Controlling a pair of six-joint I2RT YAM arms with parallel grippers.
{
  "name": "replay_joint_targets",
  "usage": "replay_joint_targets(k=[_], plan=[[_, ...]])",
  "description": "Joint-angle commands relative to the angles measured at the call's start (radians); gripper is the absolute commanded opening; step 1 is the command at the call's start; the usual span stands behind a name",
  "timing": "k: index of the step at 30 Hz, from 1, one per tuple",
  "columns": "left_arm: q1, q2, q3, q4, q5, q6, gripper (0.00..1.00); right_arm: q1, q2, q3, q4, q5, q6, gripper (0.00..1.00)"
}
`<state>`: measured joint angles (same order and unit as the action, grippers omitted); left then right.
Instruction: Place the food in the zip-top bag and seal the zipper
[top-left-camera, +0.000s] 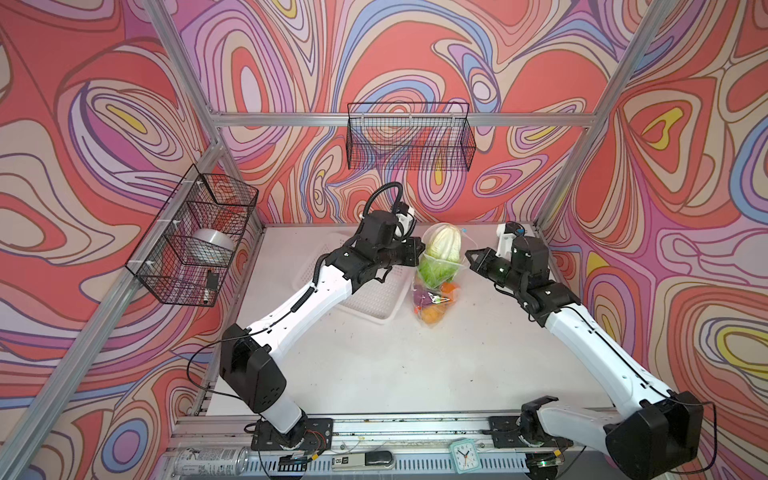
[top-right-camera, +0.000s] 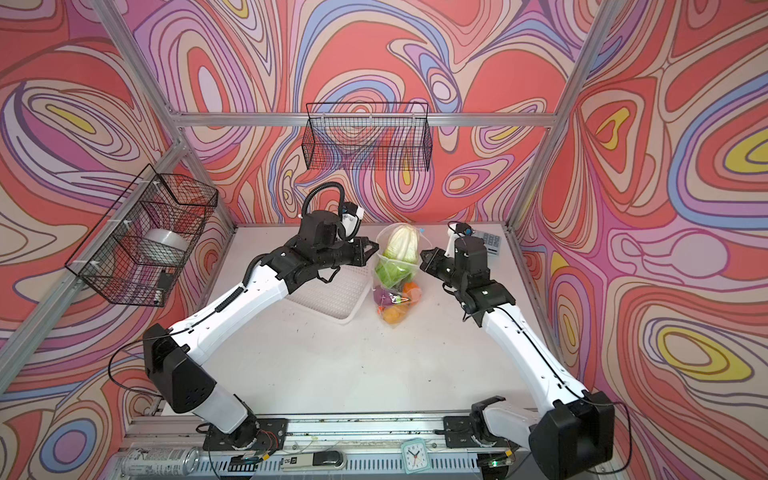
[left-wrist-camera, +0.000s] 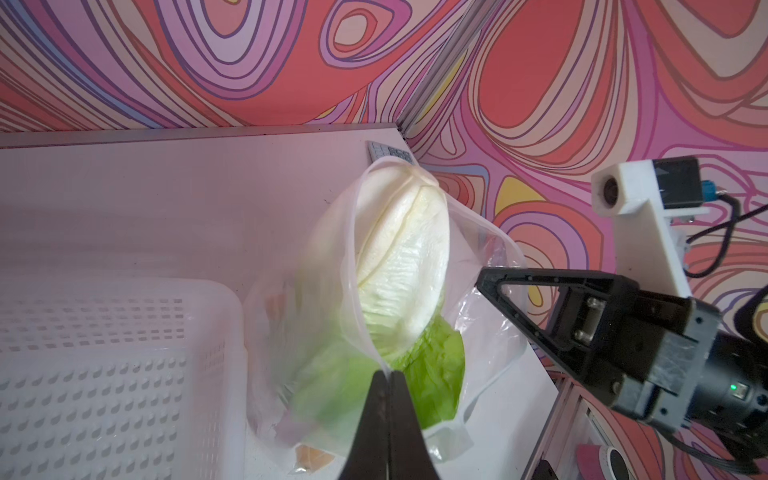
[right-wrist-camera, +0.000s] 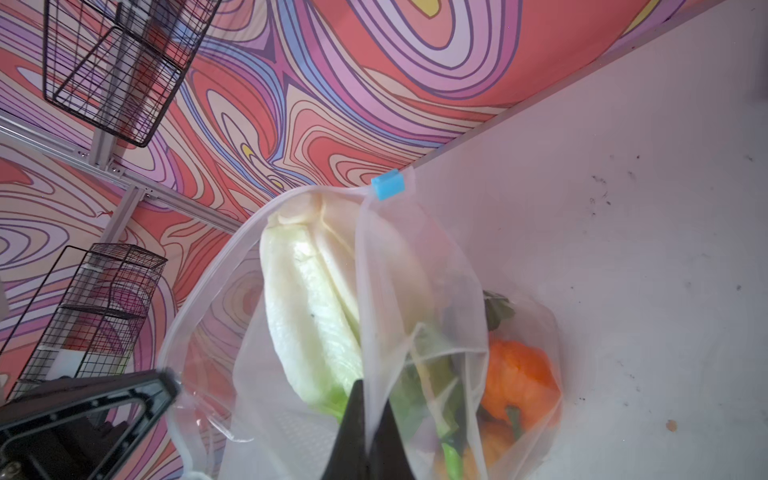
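The light-blue slider (top-left-camera: 463, 231) is at the far end of the bag's opening (top-left-camera: 436, 289), so I'll turn the bag before my left gripper grabs the bag's corner beside the slider.
The clear zip-top bag (top-left-camera: 432, 307) stands at the back middle of the table, held up by its open mouth. The napa cabbage (top-left-camera: 442, 247) pokes out of the mouth, white end up; orange, purple and green food (right-wrist-camera: 515, 378) lies below it inside the bag. My left gripper (left-wrist-camera: 388, 374) is shut on one lip of the mouth, and my right gripper (right-wrist-camera: 371, 386) is shut on the opposite lip. The zipper strip (right-wrist-camera: 216, 266) curves round the cabbage, apart along its length. Its light-blue slider (right-wrist-camera: 387, 185) sits at the far end of the mouth.
A white perforated basket (top-left-camera: 374, 299) lies under the left arm, touching the bag's left side. Black wire baskets hang on the back wall (top-left-camera: 409, 137) and left wall (top-left-camera: 195, 237). A small keypad (top-right-camera: 492, 241) lies at the back right corner. A can (top-left-camera: 208, 461) and clock (top-left-camera: 462, 455) sit on the front rail.
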<state>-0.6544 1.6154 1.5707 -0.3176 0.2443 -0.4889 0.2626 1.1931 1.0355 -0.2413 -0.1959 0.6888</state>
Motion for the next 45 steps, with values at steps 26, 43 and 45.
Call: replay_joint_targets(k=[26,43,45], plan=[[-0.160,-0.091,-0.175,0.171,0.103,-0.088,0.00,-0.010,0.061,0.178,-0.079,-0.005,-0.250,0.00],[-0.250,-0.079,-0.228,0.347,0.130,-0.164,0.00,-0.047,0.284,0.340,-0.098,-0.337,-0.369,0.00],[-0.250,-0.068,-0.226,0.347,0.104,-0.159,0.00,-0.047,0.283,0.356,-0.142,-0.340,-0.381,0.16]])
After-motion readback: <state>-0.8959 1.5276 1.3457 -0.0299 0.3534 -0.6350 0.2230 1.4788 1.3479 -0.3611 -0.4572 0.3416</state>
